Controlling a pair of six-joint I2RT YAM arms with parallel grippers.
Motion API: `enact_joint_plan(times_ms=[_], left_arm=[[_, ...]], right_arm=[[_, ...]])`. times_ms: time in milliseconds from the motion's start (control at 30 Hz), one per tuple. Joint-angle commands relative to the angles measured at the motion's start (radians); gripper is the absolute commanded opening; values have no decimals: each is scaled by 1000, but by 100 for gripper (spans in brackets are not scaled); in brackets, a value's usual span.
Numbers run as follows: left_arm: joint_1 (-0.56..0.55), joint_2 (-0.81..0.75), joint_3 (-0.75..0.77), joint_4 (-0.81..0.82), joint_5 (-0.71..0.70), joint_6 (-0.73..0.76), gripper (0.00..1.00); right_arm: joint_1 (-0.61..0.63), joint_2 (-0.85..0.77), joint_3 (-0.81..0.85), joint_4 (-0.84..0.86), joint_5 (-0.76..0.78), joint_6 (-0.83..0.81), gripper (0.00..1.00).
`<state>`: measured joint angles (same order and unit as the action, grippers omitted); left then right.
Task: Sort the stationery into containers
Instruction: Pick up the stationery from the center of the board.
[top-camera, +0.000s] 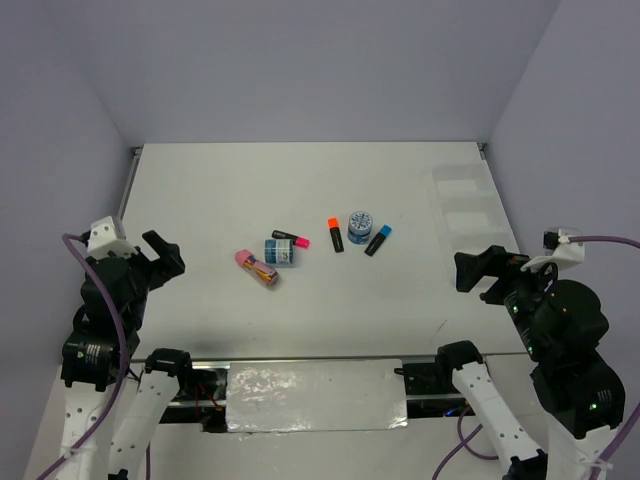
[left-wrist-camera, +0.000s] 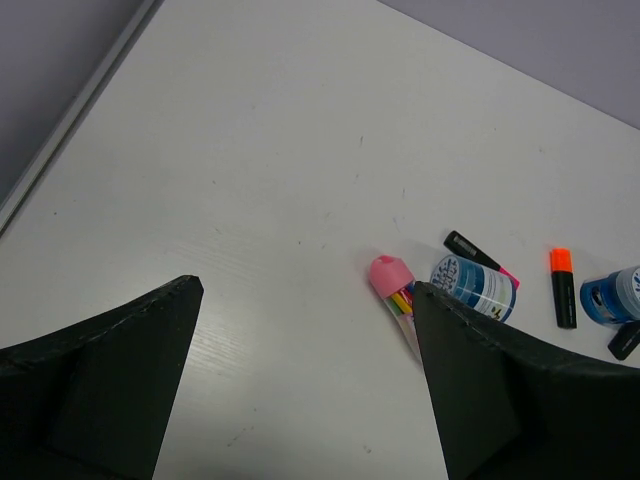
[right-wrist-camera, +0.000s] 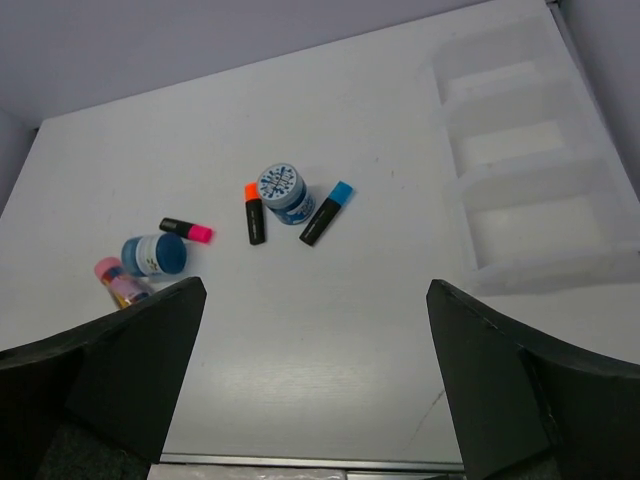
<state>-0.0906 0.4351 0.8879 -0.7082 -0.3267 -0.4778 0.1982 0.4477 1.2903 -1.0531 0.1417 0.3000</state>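
Note:
My right gripper should keep moving open toward the lid (right-wrist-camera: 278, 180) until its fingers are on both sides of it, because the upright round item's lid (top-camera: 361, 218) stands clear above the flat highlighters.
The stationery lies mid-table in the top view: a pink packet (top-camera: 257, 266), a blue-and-white round item on its side (top-camera: 279, 252), a pink-capped highlighter (top-camera: 291, 238), an orange-capped highlighter (top-camera: 335, 234), an upright round item (top-camera: 360, 227) and a blue-capped highlighter (top-camera: 377, 240). The clear trays (top-camera: 462, 205) lie at the right; they also show in the right wrist view (right-wrist-camera: 530, 180). My left gripper (top-camera: 165, 256) (left-wrist-camera: 305, 290) is open and empty, left of the packet (left-wrist-camera: 395, 285). My right gripper (top-camera: 478, 270) (right-wrist-camera: 315, 288) is open and empty, near the trays.
The trays stand in a row along the table's right edge, divided by low walls. A metal rail (top-camera: 128, 185) runs along the table's left edge. Grey walls close the back and sides. The arm bases and a taped plate (top-camera: 315, 395) sit at the near edge.

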Motion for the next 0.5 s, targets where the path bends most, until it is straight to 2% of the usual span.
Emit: enact_joint_plan(times_ms=[0,200,300,400,433,467], left_arm=[[-6,13,8,55,29,7,99],[-6,22,6,52,26,4,99],[-6,25,5,55,32,7,99],[-6,34,5,56,35,8,99],[-5,37,6,55,34,8,99],[-6,42,6,53,32,8,99]], right_arm=[[-3,-23,-28,13,12,14,100],[-3,-31,-89,79,-145,16,100],[-5,80,-111,87,-249,33,100],[12,292,-157,172,-376,68,100],[33,333,-167,198,-392,105,100],[71,371,-169,221,-328,125,100]])
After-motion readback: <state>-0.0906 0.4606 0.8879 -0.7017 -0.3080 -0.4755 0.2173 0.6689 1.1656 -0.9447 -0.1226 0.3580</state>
